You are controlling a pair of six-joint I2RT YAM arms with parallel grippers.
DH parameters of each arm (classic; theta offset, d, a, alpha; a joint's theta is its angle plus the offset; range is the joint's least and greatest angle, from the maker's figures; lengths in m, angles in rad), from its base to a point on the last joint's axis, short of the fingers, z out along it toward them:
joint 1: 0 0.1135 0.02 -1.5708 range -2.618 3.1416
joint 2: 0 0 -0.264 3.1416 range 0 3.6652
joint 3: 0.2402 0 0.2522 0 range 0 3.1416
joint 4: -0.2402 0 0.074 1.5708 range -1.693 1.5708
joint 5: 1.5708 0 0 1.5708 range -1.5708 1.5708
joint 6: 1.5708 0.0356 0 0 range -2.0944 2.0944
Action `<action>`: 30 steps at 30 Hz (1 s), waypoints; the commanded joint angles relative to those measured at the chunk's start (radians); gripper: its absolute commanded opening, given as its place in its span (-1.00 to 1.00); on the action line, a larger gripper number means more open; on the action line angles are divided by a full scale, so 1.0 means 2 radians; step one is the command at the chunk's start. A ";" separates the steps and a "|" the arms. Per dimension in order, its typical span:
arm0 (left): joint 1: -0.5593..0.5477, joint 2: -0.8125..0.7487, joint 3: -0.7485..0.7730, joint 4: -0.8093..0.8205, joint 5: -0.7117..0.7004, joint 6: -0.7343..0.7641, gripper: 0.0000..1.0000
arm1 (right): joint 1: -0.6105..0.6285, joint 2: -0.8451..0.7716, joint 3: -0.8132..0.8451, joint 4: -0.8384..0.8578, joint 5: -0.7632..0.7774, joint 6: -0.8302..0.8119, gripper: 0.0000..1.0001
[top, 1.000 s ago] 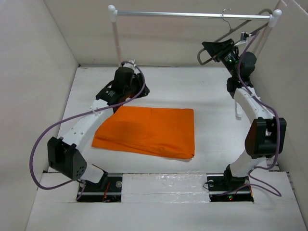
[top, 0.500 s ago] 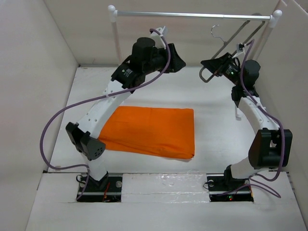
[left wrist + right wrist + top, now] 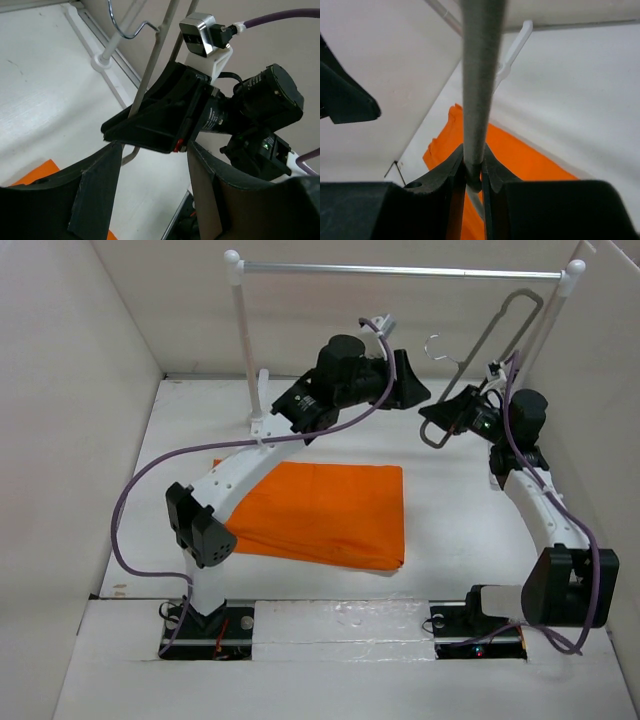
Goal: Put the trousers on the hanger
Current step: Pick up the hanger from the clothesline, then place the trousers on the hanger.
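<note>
A long gap (image 3: 497,345) parts the grey hanger's bars. The orange trousers (image 3: 345,510) should hang down both sides when I thread them through the hanger and lift it.
The orange cloth lies folded flat on the table. My right gripper (image 3: 450,418) is shut on one bar of the thin grey hanger (image 3: 488,335), holding it tilted in the air below the rail, with its metal hook (image 3: 438,345) hanging free. In the right wrist view the jaws (image 3: 472,170) pinch the hanger's bar (image 3: 479,75), with the cloth (image 3: 520,160) below. My left gripper (image 3: 418,390) is raised and open, just left of the hanger. In the left wrist view its fingers (image 3: 95,195) frame the right gripper (image 3: 160,120) and the hanger (image 3: 155,65), with nothing between them.
A silver rail (image 3: 400,270) on white posts (image 3: 245,340) spans the back of the table. White walls close in the left, back and right sides. The right arm's purple cable (image 3: 515,390) loops beside the hanger.
The right gripper has lifted the hanger's hook off the rail and carried it down and left. The left arm has swung up from behind the cloth toward the hanger, its jaws opening.
</note>
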 commanded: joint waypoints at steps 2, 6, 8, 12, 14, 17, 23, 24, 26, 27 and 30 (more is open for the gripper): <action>-0.021 0.000 -0.039 0.064 -0.003 -0.004 0.02 | 0.010 -0.048 -0.039 -0.011 -0.037 -0.048 -0.58; -0.035 -0.008 -0.091 0.097 -0.031 -0.011 0.02 | 0.021 -0.070 -0.078 -0.026 -0.042 -0.057 -0.59; -0.040 -0.015 -0.123 0.133 -0.041 -0.017 0.00 | 0.021 -0.078 -0.086 -0.025 -0.043 -0.057 -0.60; -0.040 -0.003 -0.123 0.145 -0.041 -0.020 -0.01 | 0.036 -0.087 -0.095 -0.032 -0.044 -0.058 -0.61; -0.045 0.003 -0.121 0.150 -0.043 -0.019 -0.01 | 0.048 -0.087 -0.100 -0.032 -0.046 -0.056 -0.61; -0.051 0.009 -0.133 0.160 -0.043 -0.020 -0.01 | 0.073 -0.088 -0.113 -0.030 -0.046 -0.054 -0.60; -0.055 -0.002 -0.191 0.211 -0.047 -0.032 -0.08 | 0.083 -0.097 -0.153 0.011 -0.057 -0.021 -0.62; -0.055 -0.003 -0.200 0.214 -0.053 -0.033 -0.14 | 0.083 -0.100 -0.158 0.011 -0.059 -0.018 -0.62; -0.055 -0.011 -0.220 0.225 -0.063 -0.037 -0.45 | 0.083 -0.108 -0.159 -0.003 -0.059 -0.022 -0.62; -0.055 -0.013 -0.226 0.226 -0.066 -0.040 -0.53 | 0.077 -0.110 -0.158 -0.008 -0.060 -0.025 -0.62; -0.055 -0.024 -0.245 0.233 -0.077 -0.045 -0.95 | 0.073 -0.118 -0.159 -0.023 -0.064 -0.028 -0.59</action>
